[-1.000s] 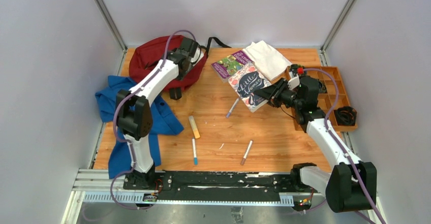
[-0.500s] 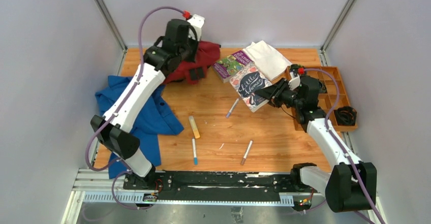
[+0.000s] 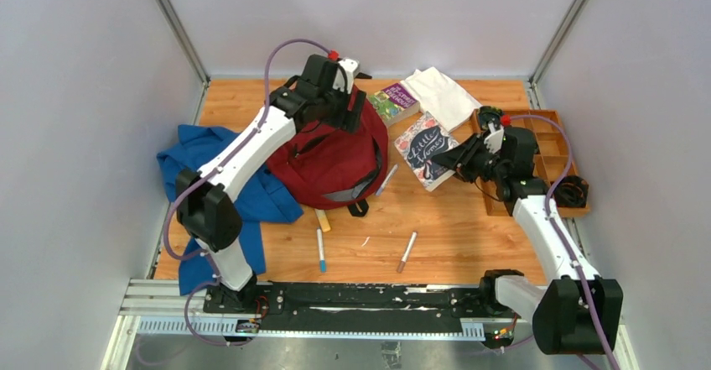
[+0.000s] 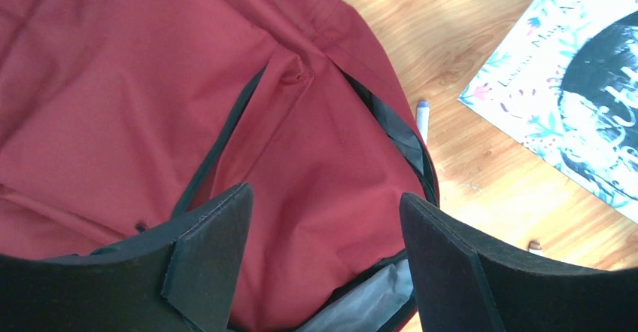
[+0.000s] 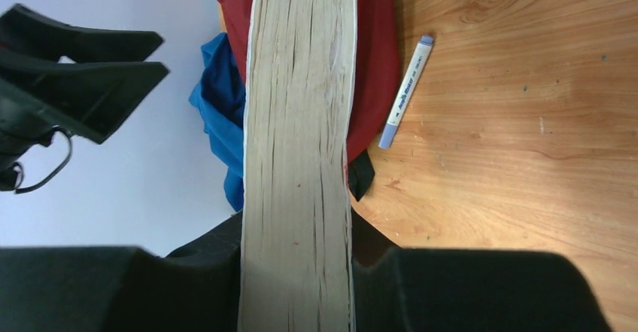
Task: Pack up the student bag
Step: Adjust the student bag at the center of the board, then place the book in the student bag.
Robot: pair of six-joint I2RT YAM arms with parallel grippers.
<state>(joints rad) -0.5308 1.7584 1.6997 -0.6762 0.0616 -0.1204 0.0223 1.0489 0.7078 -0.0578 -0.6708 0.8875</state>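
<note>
I can see the zip edge of the student bag's flap standing free of the grey lining (image 3: pixel 344 195), so my left gripper should go on toward that edge (image 3: pixel 365 179) until it closes there.
The student bag (image 3: pixel 331 162), dark red with black zips, lies in the middle of the table, its mouth showing grey lining (image 4: pixel 369 302). My left gripper (image 3: pixel 344 114) hovers open just over the bag's far end. In the left wrist view its gripper (image 4: pixel 323 219) has only red fabric (image 4: pixel 150 83) beneath it and nothing between the fingers. My right gripper (image 3: pixel 457 156) is shut on a "Little Women" book (image 3: pixel 426 148), held tilted to the right of the bag. In the right wrist view the gripper (image 5: pixel 297 272) clamps the book's page edge (image 5: pixel 297 121).
A purple book (image 3: pixel 392 101) and white folded cloth (image 3: pixel 440 93) lie at the back. An orange tray (image 3: pixel 549 148) stands right, a blue garment (image 3: pixel 210 185) left. A marker (image 3: pixel 386 179) lies beside the bag, two pens (image 3: pixel 321 250) (image 3: pixel 407 251) nearer the front, a yellow highlighter (image 3: pixel 323 221) at the bag's front edge.
The left arm carried the bag from the back left corner to the middle, then opened and let it go. The right gripper kept hold of the book and moved it just slightly right.
</note>
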